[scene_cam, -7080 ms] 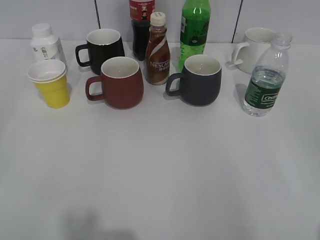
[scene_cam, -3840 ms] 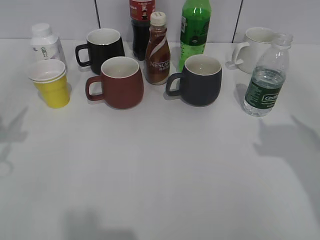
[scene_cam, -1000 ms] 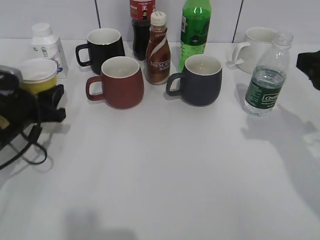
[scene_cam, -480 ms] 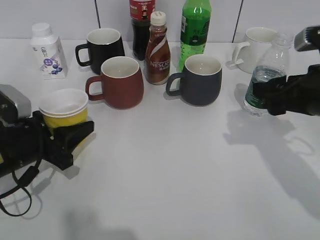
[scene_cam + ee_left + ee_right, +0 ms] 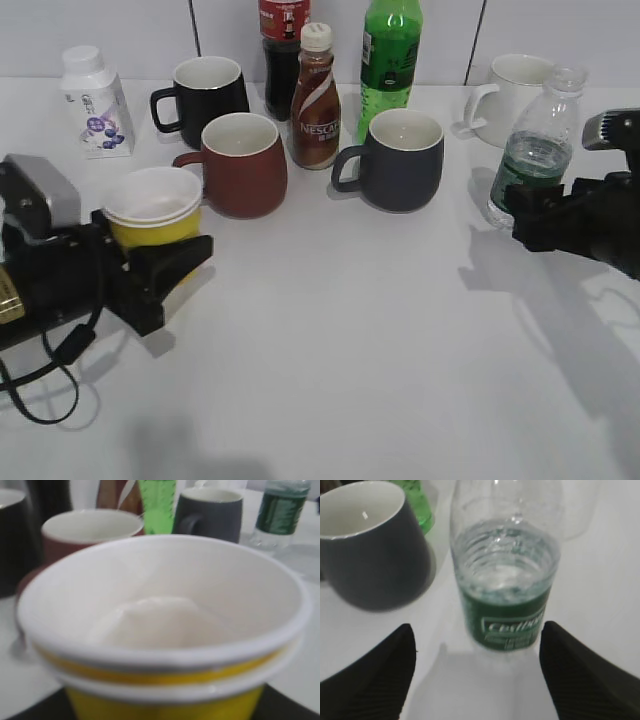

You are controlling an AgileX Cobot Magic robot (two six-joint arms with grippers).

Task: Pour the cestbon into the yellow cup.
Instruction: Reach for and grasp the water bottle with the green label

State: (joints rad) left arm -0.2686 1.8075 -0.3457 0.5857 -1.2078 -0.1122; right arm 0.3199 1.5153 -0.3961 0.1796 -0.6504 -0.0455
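I expect the cestbon to pour a thin stream when I tilt its opening lower than its base, because the waterline is well below its open neck.
The yellow cup, white inside, is held off its old spot by my left gripper, which is shut on its lower wall. It fills the left wrist view and looks empty. The cestbon, a capless clear bottle with a dark green label and water about halfway up, stands upright at the right. My right gripper is open. In the right wrist view its two fingers flank the base of the cestbon without touching it.
A red-brown mug stands just behind the held cup. A dark grey mug is left of the cestbon and a white mug behind it. A black mug, Nescafe bottle, green bottle and white carton bottle line the back.
My left gripper took the yellow cup from the far left and carried it right, beside the red-brown mug. My right gripper came in from the right to the cestbon's base.
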